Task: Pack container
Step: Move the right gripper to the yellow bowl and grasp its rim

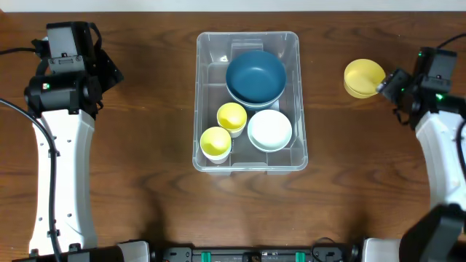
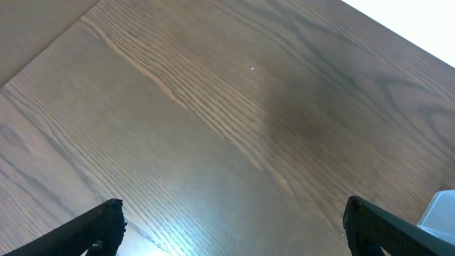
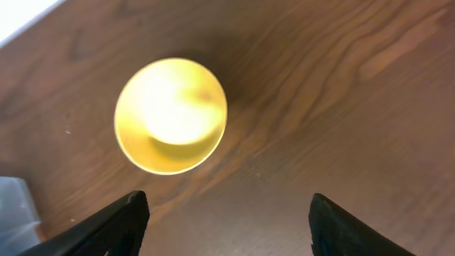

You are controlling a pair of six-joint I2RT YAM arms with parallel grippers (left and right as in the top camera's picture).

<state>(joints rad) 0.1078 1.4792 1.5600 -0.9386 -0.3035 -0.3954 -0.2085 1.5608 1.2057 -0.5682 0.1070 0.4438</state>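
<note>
The yellow bowl (image 1: 363, 77) stands upright and clear with its near rim (image 3: 202, 161) facing the right gripper's open fingers, so the robot should keep lowering that gripper toward it until the fingers are on both sides of that rim.
The container (image 1: 206, 45), a large clear bin, stands mid-table. Inside it are a blue bowl (image 1: 255, 76), a white bowl (image 1: 270, 129) and two yellow cups (image 1: 231, 116) (image 1: 215, 143). To its right a yellow bowl (image 1: 363, 77) sits upright on the bare table. My right gripper (image 3: 227, 213) hovers just beside that yellow bowl (image 3: 170, 115), open, with nothing between its fingers. My left gripper (image 2: 233, 213) is open over bare wood at the far left, away from the bin. A corner of the container (image 2: 441, 212) shows at the edge of the left wrist view.
The dark wooden table (image 1: 145, 182) surrounds the bin. The left arm (image 1: 62, 138) runs down the left side and the right arm (image 1: 444, 145) down the right. A pale strip lies beyond the table's far edge (image 2: 419, 28).
</note>
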